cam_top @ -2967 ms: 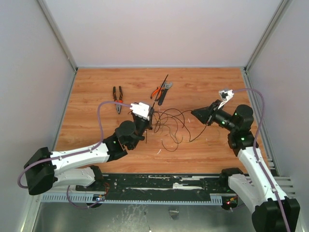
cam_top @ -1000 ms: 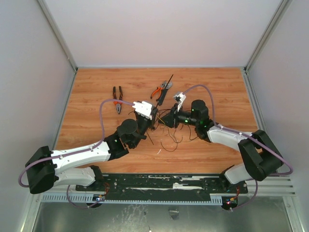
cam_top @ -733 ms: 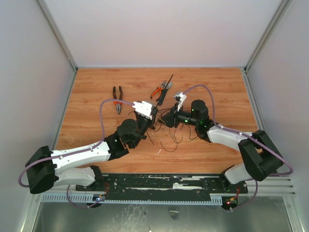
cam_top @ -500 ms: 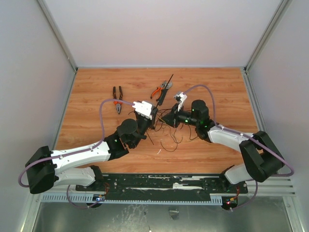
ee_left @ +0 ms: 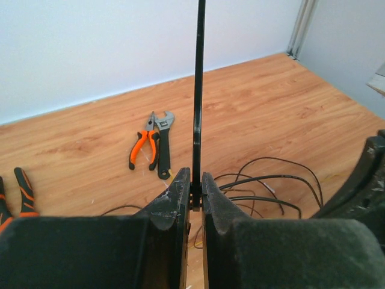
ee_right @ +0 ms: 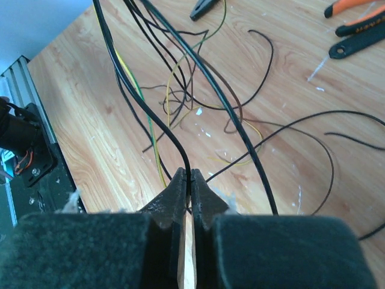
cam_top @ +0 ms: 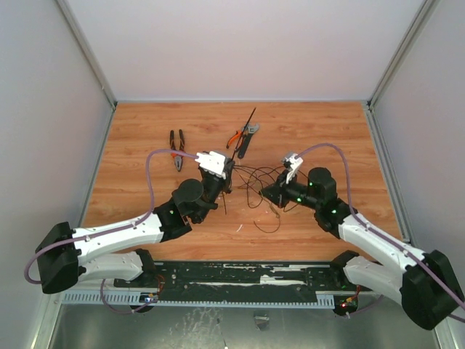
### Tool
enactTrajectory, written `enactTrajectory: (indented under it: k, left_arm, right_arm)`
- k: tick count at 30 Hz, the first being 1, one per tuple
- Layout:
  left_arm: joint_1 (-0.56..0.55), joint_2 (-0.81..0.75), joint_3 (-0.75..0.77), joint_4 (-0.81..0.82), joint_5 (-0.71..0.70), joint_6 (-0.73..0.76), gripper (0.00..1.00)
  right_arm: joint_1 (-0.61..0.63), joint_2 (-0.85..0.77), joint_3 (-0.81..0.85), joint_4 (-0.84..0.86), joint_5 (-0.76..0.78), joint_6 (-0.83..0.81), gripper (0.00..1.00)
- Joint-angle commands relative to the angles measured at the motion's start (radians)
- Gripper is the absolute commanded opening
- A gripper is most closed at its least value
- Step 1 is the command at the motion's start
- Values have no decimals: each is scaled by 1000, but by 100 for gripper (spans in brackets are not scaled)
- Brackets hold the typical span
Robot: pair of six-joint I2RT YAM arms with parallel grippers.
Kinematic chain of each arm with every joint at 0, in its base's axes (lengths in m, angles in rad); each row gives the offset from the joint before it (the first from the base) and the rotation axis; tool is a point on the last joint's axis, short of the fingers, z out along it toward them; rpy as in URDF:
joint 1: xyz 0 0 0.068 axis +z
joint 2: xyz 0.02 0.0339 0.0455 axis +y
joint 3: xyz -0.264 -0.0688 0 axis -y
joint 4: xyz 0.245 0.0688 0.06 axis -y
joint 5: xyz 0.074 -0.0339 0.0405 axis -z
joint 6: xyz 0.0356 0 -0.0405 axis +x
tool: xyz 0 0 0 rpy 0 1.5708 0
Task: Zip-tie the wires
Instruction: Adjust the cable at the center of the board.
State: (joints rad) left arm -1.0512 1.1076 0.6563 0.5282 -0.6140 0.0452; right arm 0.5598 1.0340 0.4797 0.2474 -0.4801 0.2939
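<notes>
I go on pulling the black wire [ee_right: 144, 105] toward open wood [cam_top: 363, 182] with my right gripper until it stretches out before I let go, because the wire runs back to my left gripper.
My left gripper [cam_top: 226, 182] [ee_left: 196, 177] is shut on the zip tie [ee_left: 197, 90], a stiff black strip that stands straight up out of the jaws and, in the top view, slants toward the back of the table [cam_top: 251, 118]. The wires [cam_top: 260, 177] [ee_left: 271, 179] [ee_right: 198, 66] lie as a loose black tangle between the two arms, with a few thin yellow-green strands among them. My right gripper [cam_top: 267, 196] [ee_right: 190, 180] is low at the tangle's right side, shut on one black wire [ee_right: 147, 111] that curves up out of its fingertips.
Dark-handled pliers [cam_top: 176, 149] [ee_left: 21, 189] lie at the back left. Orange-handled pliers [cam_top: 234, 137] [ee_left: 142, 147] [ee_right: 355, 9] and a black wrench [cam_top: 245, 142] [ee_left: 164, 144] lie just behind the tangle. Grey walls enclose the wooden table [cam_top: 145, 131] on three sides.
My right gripper has drawn away from the left gripper, rightward and toward the near edge, and closed on a black wire, pulling it along. The left gripper still holds the zip tie.
</notes>
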Motion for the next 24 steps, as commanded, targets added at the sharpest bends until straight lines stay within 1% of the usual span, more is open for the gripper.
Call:
enactTrajectory:
  k: [1, 7, 10, 16, 24]
  left_arm:
    - [0, -25, 2, 21, -30, 16, 0]
    - [1, -28, -1, 17, -39, 16, 0]
    - [4, -29, -4, 16, -45, 16, 0]
    - [12, -28, -9, 13, -53, 10, 0]
    - [25, -28, -14, 10, -56, 5, 0]
  right_arm:
    - [-14, -98, -22, -161, 75, -35, 0]
    - [-67, -174, 2, -244, 116, -40, 0]
    - [-106, -201, 14, -263, 93, -33, 0]
    - [-188, -251, 21, -269, -1, -10, 0]
    - [-264, -270, 47, -327, -3, -8, 0]
